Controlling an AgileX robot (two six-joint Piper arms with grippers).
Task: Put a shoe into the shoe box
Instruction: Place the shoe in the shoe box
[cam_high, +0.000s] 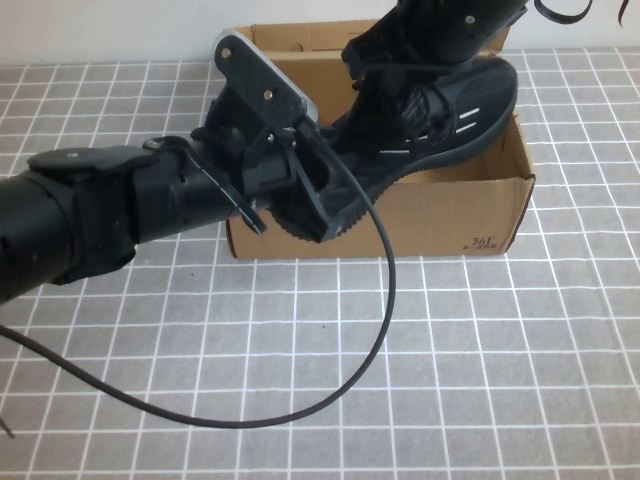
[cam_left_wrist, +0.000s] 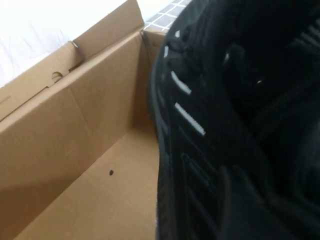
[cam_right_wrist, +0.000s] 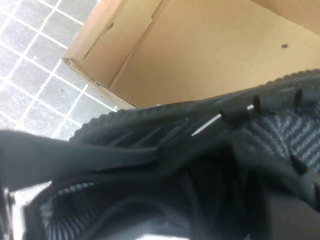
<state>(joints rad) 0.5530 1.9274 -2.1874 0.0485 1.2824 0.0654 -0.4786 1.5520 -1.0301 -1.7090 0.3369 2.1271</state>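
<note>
Next, I let go of the sneaker's collar with my right gripper and swing the sneaker inside (cam_high: 462, 168) with my left gripper, because both grippers hold the sneaker at an angle over the box's front side.
The black sneaker (cam_high: 455, 110) hangs tilted over the open brown shoe box (cam_high: 450, 212), one end low at the box's front left, the other raised at the back right. My left gripper (cam_high: 308, 200) reaches in from the left and is shut on the shoe's low end. My right gripper (cam_high: 405, 60) comes from the far side and is shut on the shoe's collar by the laces. In the left wrist view the shoe's side (cam_left_wrist: 200, 125) with white dashes fills the right, above the box floor (cam_left_wrist: 100, 200). The right wrist view shows the shoe opening (cam_right_wrist: 200, 145) over the box (cam_right_wrist: 200, 60).
The box stands at the back middle of a grey tiled table (cam_high: 450, 380), with its flaps upright. A black cable (cam_high: 385, 300) loops from my left arm across the table in front of the box. A white wall lies behind.
</note>
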